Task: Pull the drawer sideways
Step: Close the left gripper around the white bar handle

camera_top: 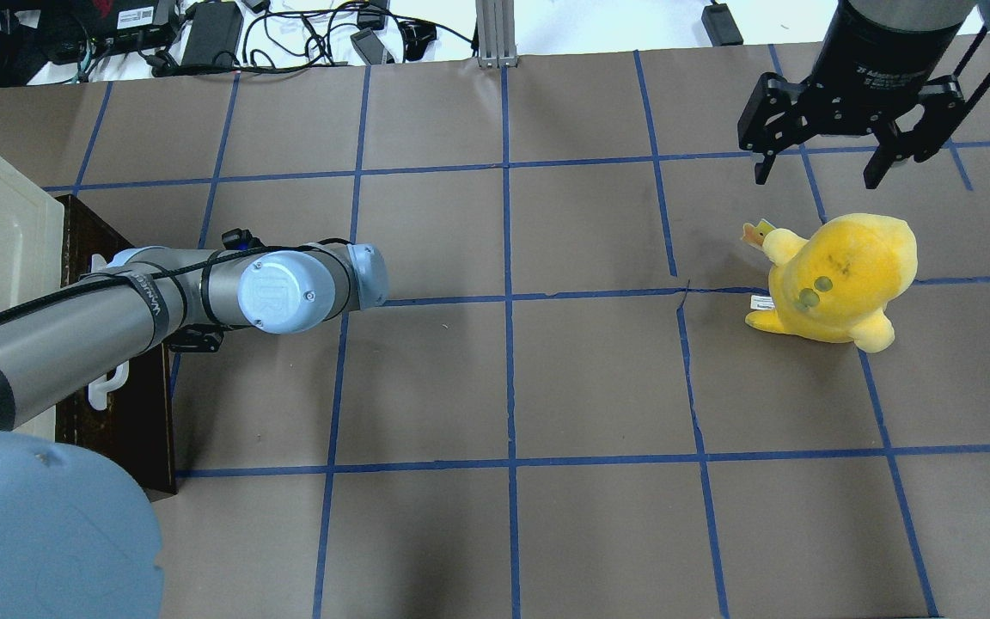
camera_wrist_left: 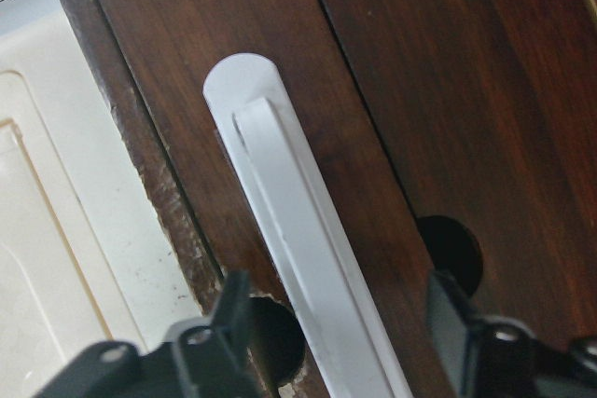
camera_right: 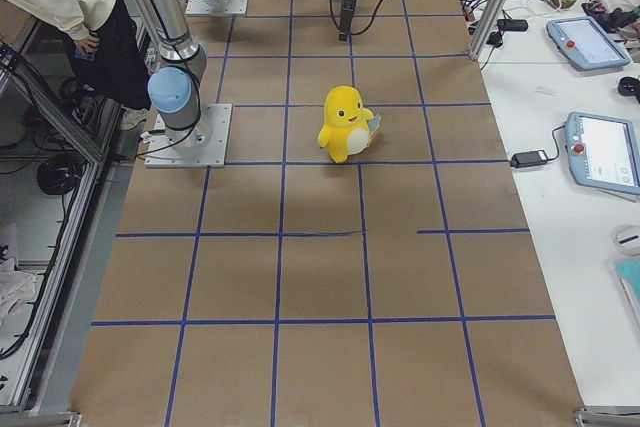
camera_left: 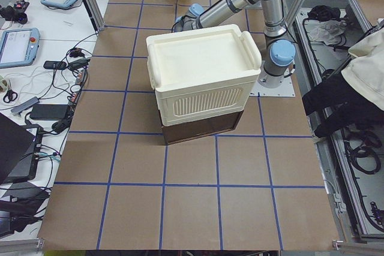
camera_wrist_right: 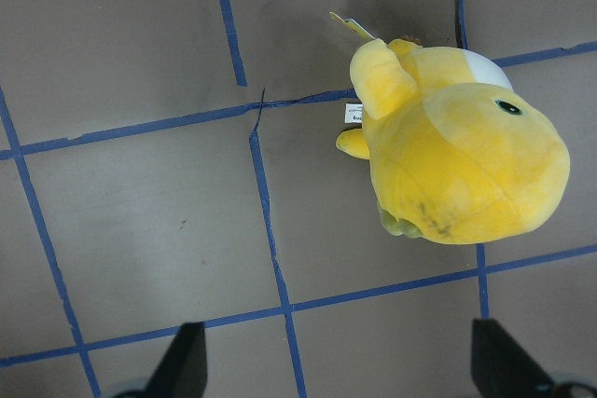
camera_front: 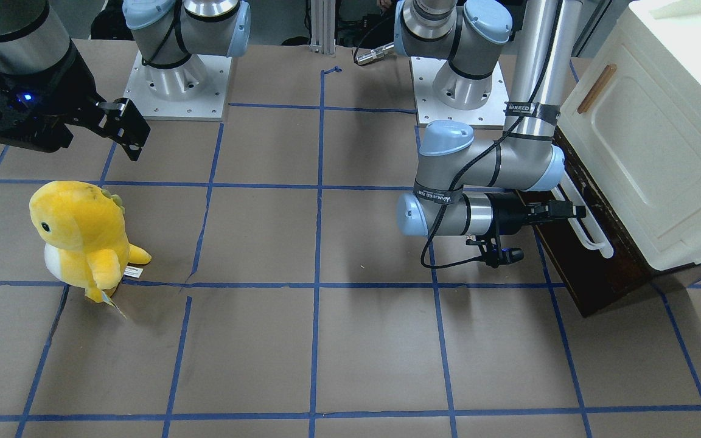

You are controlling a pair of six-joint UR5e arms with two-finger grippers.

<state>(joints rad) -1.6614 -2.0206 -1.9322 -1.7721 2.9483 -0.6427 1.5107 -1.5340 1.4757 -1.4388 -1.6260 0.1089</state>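
Note:
I expect the drawer to slide straight out alone when I pull, because a dark seam (camera_wrist_left: 362, 90) separates the drawer front (camera_front: 620, 258) from the panel beside it.
The dark brown drawer (camera_front: 575, 274) sits under the cream-white cabinet (camera_front: 661, 152), with its front close against the cabinet. Its long white bar handle (camera_front: 591, 234) runs along the front. My left gripper (camera_front: 574, 211) is open at the handle. In the left wrist view its fingers (camera_wrist_left: 219, 328) stand on either side of the bar (camera_wrist_left: 298, 221), against the drawer front (camera_wrist_left: 420, 90). In the overhead view the left arm hides this gripper; the handle (camera_top: 108, 389) and drawer (camera_top: 117, 421) show below it. My right gripper (camera_top: 817, 176) is open and empty, held above the table.
A yellow plush toy (camera_front: 83, 237) stands on the brown paper table with blue tape lines, just below my right gripper (camera_front: 128, 128); it also shows in the right wrist view (camera_wrist_right: 457, 165). The cabinet has a small wooden handle (camera_front: 597, 88). Both arm bases (camera_front: 174, 91) stand at the robot's edge.

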